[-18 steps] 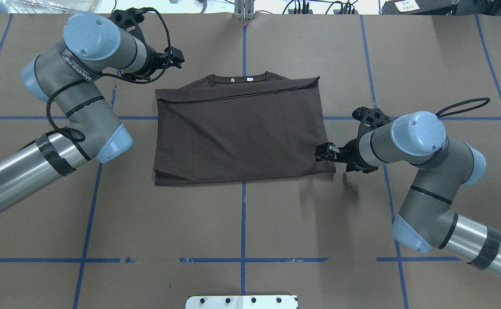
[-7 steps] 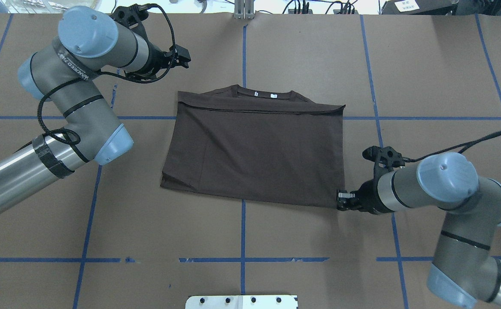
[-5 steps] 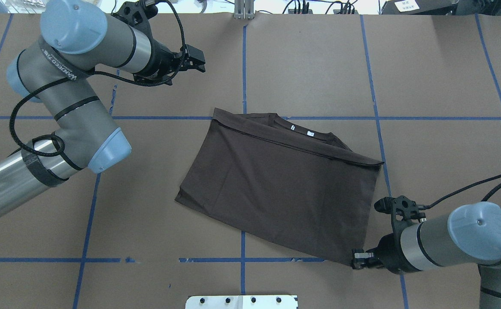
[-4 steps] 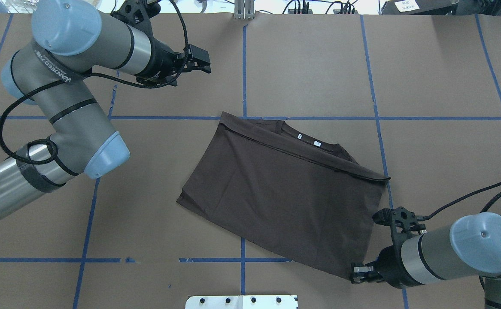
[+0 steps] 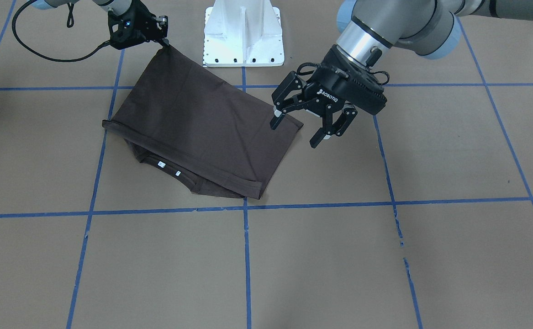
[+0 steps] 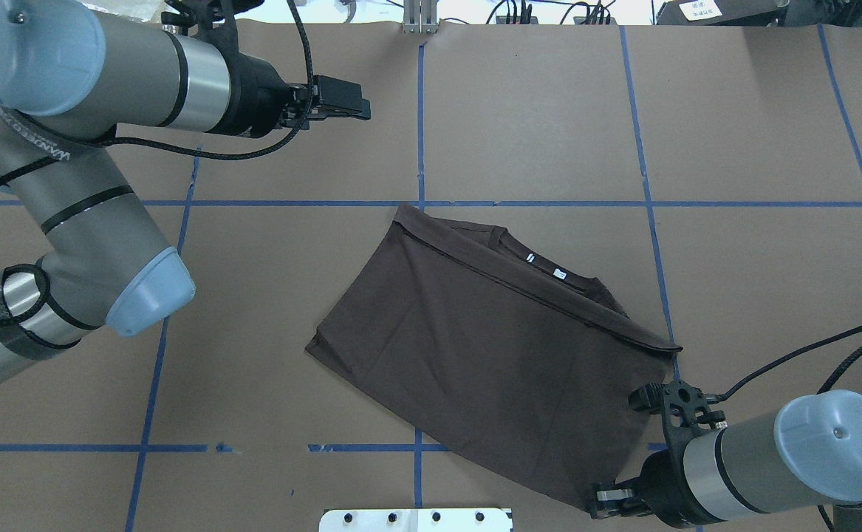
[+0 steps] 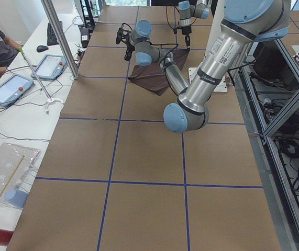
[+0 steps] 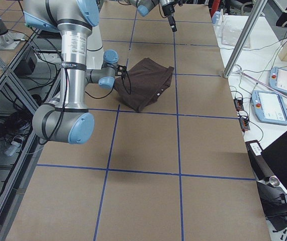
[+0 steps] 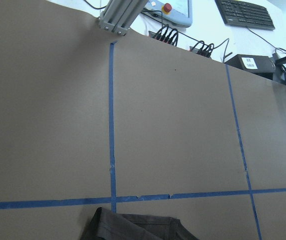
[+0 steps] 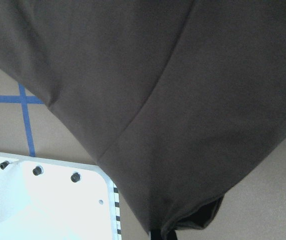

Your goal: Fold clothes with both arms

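My left gripper should come back, go down and pinch the dark brown T-shirt's near corner on that gripper's side, because the T-shirt's folded edge slants across the blue tape.
The dark brown T-shirt (image 6: 490, 355) lies folded and skewed on the table, with its collar and white neck tag (image 6: 558, 274) on the far right side. It also shows in the front view (image 5: 197, 128). My right gripper (image 6: 599, 508) is shut on the shirt's near right corner, close to the pedestal base; the front view (image 5: 163, 40) shows that corner lifted. The right wrist view shows the cloth (image 10: 132, 75) hanging from the gripper. My left gripper (image 5: 294, 132) is open and empty, raised above the table beyond the shirt's far left corner (image 6: 360, 109).
The white pedestal base (image 6: 416, 519) sits at the table's near edge, right by the held corner. Blue tape lines (image 6: 419, 111) grid the brown table. Tablets and cables (image 8: 271, 105) lie on the side bench beyond the far edge.
My right gripper has pulled the shirt's corner toward the robot base, so the shirt slid and rotated. My left arm rose and reached right, its gripper still open.
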